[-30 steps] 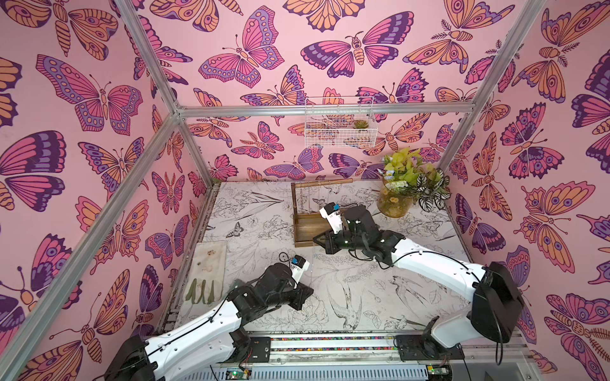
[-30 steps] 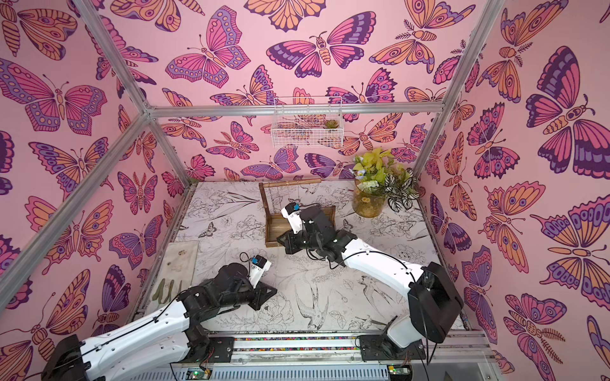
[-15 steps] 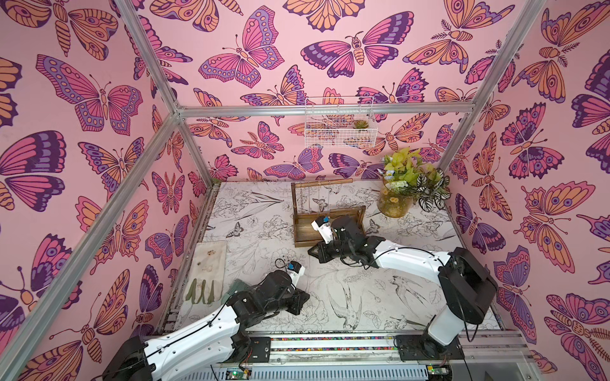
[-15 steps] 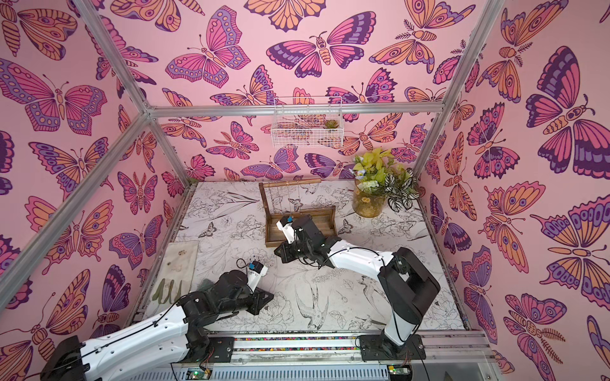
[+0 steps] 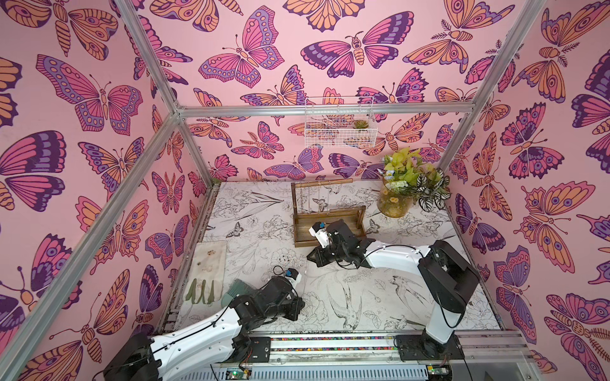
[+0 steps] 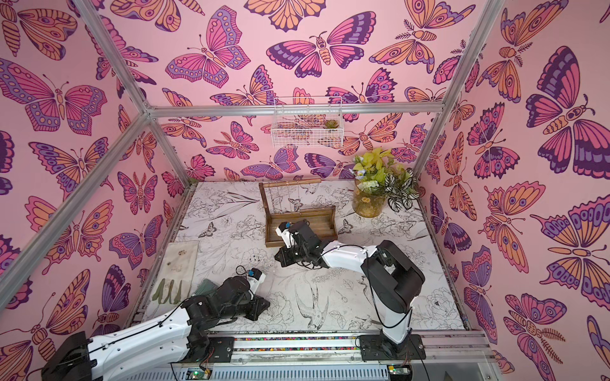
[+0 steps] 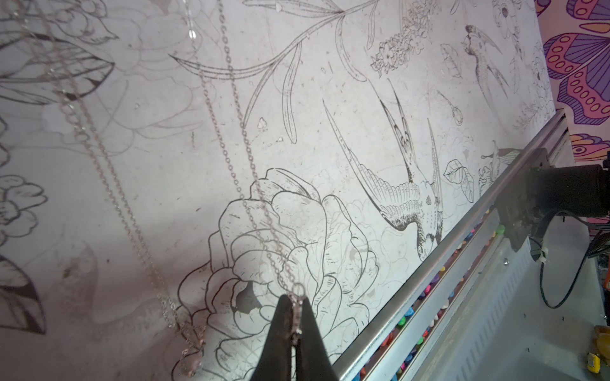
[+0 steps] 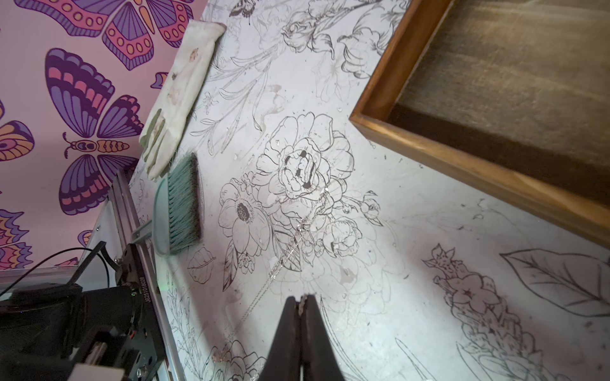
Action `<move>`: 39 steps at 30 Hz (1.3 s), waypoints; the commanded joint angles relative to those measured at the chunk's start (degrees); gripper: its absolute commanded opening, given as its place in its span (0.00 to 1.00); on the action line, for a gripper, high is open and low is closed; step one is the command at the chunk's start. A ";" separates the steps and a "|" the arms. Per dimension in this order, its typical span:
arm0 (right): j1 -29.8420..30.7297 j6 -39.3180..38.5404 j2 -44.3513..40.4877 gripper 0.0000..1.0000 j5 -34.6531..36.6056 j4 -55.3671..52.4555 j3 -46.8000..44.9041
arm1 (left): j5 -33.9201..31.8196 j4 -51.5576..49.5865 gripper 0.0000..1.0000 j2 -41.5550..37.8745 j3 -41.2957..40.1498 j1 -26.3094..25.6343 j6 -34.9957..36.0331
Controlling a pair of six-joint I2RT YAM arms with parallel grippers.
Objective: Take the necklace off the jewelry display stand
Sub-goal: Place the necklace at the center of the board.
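I should keep lowering my right gripper to the open tabletop (image 8: pixel 355 266) and release there, as the necklace stretched straight (image 7: pixel 243 130) is beside the other necklace and clear of the stand.
The necklace (image 7: pixel 244 158) is a thin silver chain with a small pinkish pendant (image 7: pixel 191 363). It stretches low over the printed table between my two grippers. My left gripper (image 7: pixel 293 301) is shut on one end of the chain. My right gripper (image 8: pixel 302 300) is shut on a bit of chain at its tips, and more chain (image 8: pixel 290 244) trails off over the table. The dark wooden jewelry display stand (image 5: pixel 330 224) sits behind the right gripper (image 5: pixel 312 257), with other thin chains (image 5: pixel 308 198) on its crossbar. The left gripper (image 5: pixel 298 308) is near the front. In both top views the necklace is too fine to make out.
A glass vase of plants (image 5: pixel 396 201) stands at the back right. A white wire basket (image 5: pixel 340 125) hangs on the back wall. A stained cloth (image 5: pixel 209 260), green strips (image 5: pixel 199 292) and a teal brush (image 8: pixel 181 204) lie at the left. The arms' rail (image 5: pixel 330 343) runs along the front.
The right arm has come off the stand toward the front and down, and now sits low over the table before the tray. The left arm has drawn back slightly toward the front.
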 commanded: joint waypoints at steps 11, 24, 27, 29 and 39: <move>0.45 -0.77 5.36 0.00 -0.50 1.58 4.17 | 0.23 1.69 0.00 3.81 -1.56 -0.29 -1.47; 0.33 -1.61 9.12 0.00 -0.35 0.90 6.78 | 0.28 3.44 0.00 8.34 -0.66 -0.45 -1.61; 0.28 -1.91 9.84 0.00 -0.44 0.20 7.36 | 0.15 3.54 0.00 9.35 -0.28 -0.49 -1.75; 0.13 -1.93 10.22 0.00 -0.44 0.02 7.36 | -0.22 3.54 0.00 9.63 -0.06 -0.52 -1.86; 0.03 -2.21 11.42 0.00 -1.21 -1.01 7.55 | -1.22 3.42 0.00 10.94 0.58 -0.61 -2.03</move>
